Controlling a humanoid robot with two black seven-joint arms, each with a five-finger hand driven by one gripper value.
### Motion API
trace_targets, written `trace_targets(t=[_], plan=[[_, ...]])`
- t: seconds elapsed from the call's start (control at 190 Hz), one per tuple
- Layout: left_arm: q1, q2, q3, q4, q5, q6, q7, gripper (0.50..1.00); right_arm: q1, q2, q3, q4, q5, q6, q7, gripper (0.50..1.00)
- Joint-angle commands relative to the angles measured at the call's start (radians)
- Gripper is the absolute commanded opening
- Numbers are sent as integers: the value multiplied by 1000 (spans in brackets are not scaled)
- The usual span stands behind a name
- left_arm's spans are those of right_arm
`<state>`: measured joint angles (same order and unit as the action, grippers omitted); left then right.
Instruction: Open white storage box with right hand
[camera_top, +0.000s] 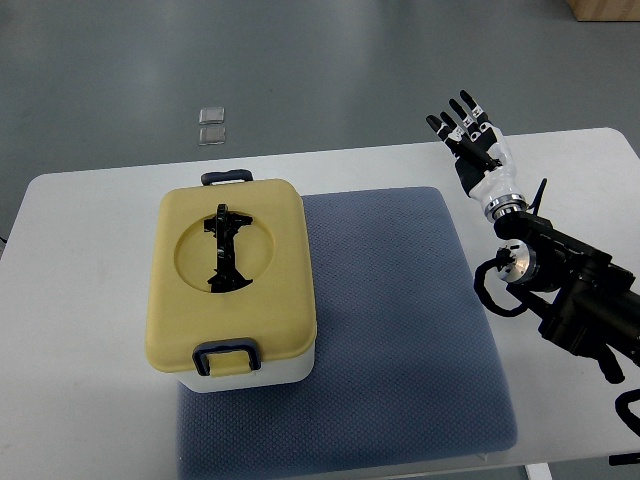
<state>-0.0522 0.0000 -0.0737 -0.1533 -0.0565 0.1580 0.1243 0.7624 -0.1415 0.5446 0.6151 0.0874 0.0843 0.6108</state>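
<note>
The pale yellow lid (178, 311) will come off in one piece when I lift its handle, since dark latches (226, 353) at the lid's near and far edges are open.
A white storage box (262, 371) with a pale yellow lid (232, 275) stands on the left part of a blue-grey mat (400, 300). The lid is down, with a black folding handle (225, 250) lying in its round recess and a dark latch (227, 357) at the near edge and another latch (228, 178) at the far edge. My right hand (470, 135) hovers over the table's far right part, well to the right of the box, fingers spread and holding nothing. Its black arm (560, 285) enters from the right edge.
The white table (80, 400) ends in rounded corners, with grey floor beyond. Two small clear squares (211, 125) lie on the floor behind the table. A brown box corner (605, 8) shows at the top right.
</note>
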Motion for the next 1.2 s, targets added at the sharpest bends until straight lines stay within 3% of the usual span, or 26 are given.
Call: trace_targets(t=[0.0,0.843,1.196], plan=[[0,0,0,0,0,0,0,1000,0,0,0,0,0,0,0,930],[0,0,0,0,1,0,0,1000,5,-13,-3,2,-11,3,0,930],[0,0,0,0,0,0,0,1000,150,-95,-21,14,-403,11,0,930]])
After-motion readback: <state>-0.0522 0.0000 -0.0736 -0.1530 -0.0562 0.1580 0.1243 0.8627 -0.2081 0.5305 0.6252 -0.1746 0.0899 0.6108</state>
